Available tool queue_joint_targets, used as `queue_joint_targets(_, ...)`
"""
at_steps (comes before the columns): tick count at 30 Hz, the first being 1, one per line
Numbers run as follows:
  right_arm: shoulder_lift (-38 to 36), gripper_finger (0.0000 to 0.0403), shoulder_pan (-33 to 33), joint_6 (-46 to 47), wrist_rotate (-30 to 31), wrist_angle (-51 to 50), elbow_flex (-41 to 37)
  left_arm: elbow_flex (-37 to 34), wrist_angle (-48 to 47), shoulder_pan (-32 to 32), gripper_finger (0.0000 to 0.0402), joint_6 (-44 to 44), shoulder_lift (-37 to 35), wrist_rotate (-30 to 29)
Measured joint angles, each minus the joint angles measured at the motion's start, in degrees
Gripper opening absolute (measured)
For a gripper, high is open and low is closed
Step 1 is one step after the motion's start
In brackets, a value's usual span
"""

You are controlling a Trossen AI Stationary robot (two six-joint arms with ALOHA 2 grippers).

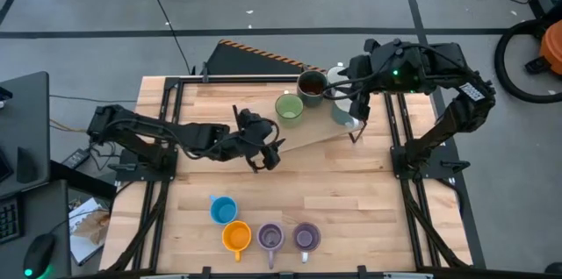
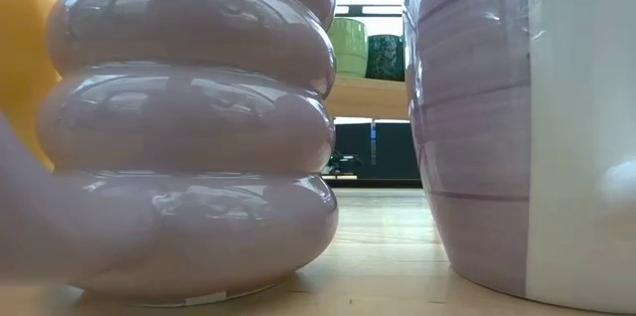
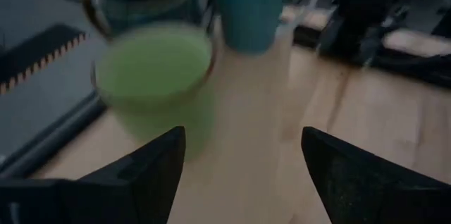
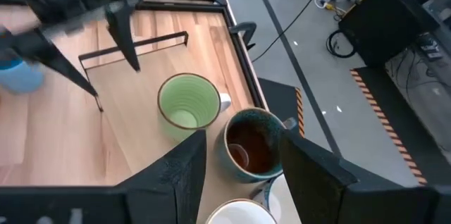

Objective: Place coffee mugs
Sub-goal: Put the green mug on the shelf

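Observation:
The green mug (image 1: 289,109) is in front of the dark teal mug on the board. Next, my left gripper grabs the green mug's rim (image 1: 291,116) and moves the green mug toward the far edge of the board.
Near the table's near edge a blue mug (image 1: 223,210), an orange mug (image 1: 235,237) and two purple mugs (image 1: 270,237) (image 1: 306,237) stand in a row. On a raised wooden board (image 1: 263,77) at the far side stand a green mug (image 1: 289,108), a dark teal mug (image 1: 312,86), a white mug (image 1: 338,75) and a pale teal-grey one (image 1: 342,114). My left gripper (image 3: 243,175) is open, just short of the green mug (image 3: 155,76). My right gripper (image 4: 243,175) is open above the board, its fingers framing the dark teal mug (image 4: 250,143) in its wrist view.
The board is slanted across the far middle of the table, with a striped strip (image 1: 263,53) behind it. Black frame rails (image 1: 399,139) run along both sides. In the low view the purple mugs (image 2: 189,127) (image 2: 517,127) fill the front. Bare wood lies between board and mug row.

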Motion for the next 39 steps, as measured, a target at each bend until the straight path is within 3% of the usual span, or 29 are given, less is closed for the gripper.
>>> queue_joint_targets(5, 0.00, 0.0185, 0.00, -2.54, 0.04, -0.03, 0.00, 10.44, -6.25, 2.05, 0.0280, 8.78, 4.04, 0.32)
queue_joint_targets(10, -0.04, 0.0185, 0.00, -2.27, 0.08, -0.11, 0.00, 18.97, -8.87, 5.49, 0.0272, 17.05, 10.51, 6.59)
queue_joint_targets(16, -0.46, 0.0185, 0.00, 0.56, -1.39, -0.24, 0.00, 27.14, -19.88, 9.66, 0.0269, 20.37, 15.63, 12.19)
queue_joint_targets(27, -0.61, 0.0185, 0.00, 2.55, -1.77, 0.12, 0.00, 38.45, -32.49, 16.83, 0.0253, 20.76, 20.15, 27.05)
queue_joint_targets(31, -0.61, 0.0185, 0.00, 2.76, -1.77, 0.30, 0.00, 42.25, -34.11, 16.85, 0.0232, 24.30, 22.20, 28.47)
queue_joint_targets(39, -0.59, 0.0185, 0.00, 3.85, -1.75, 0.49, -0.02, 42.51, -37.55, 16.74, 0.0203, 26.68, 24.90, 28.58)
